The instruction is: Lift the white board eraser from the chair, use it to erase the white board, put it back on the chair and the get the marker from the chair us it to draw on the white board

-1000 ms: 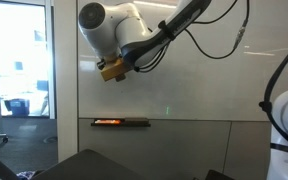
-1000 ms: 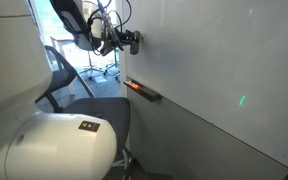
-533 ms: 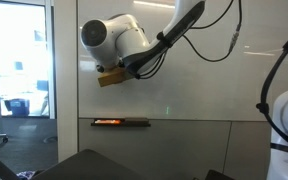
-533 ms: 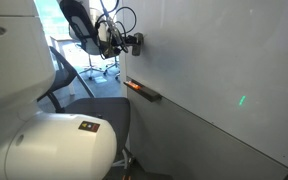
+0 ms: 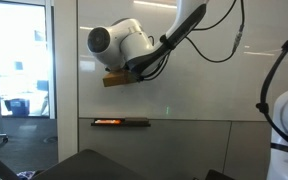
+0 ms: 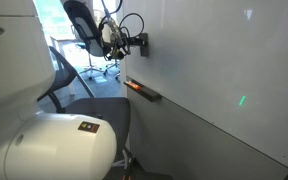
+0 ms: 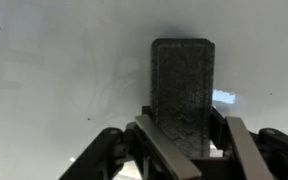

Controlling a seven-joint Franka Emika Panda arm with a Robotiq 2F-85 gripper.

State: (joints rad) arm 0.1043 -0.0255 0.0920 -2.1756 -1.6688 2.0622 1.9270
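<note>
The board eraser has just moved a little away from the white board's edge (image 5: 80, 78) by the window. Next, my gripper wipes toward that edge and back toward the board's middle (image 5: 176, 88) before lowering the eraser to the chair.
My gripper (image 5: 119, 78) is shut on the board eraser (image 5: 117, 79), a tan block with a dark felt face, and holds it against the white board (image 5: 204, 90). In the wrist view the eraser's dark felt (image 7: 182, 85) stands between the two fingers (image 7: 189, 140), flat against the pale glossy panel (image 7: 54, 80). In an exterior view the gripper (image 6: 139, 43) meets the white board (image 6: 224, 70) above the narrow dark tray ledge (image 6: 142, 91). The dark charcoal chair (image 5: 104, 165) lies at the bottom, well below the gripper. No marker shows on it.
The tray ledge (image 5: 121, 122) holds a small red item. A glass window pane (image 5: 19, 60) stands beside the board. A black wheeled office chair (image 6: 69, 80) stands near the window. The robot's white base (image 6: 54, 145) fills the foreground; a white arm link (image 5: 284, 110) is at the edge.
The gripper with the eraser has slid along the white board, a little sideways away from the board's edge by the window and slightly down. The eraser now lies more level.
</note>
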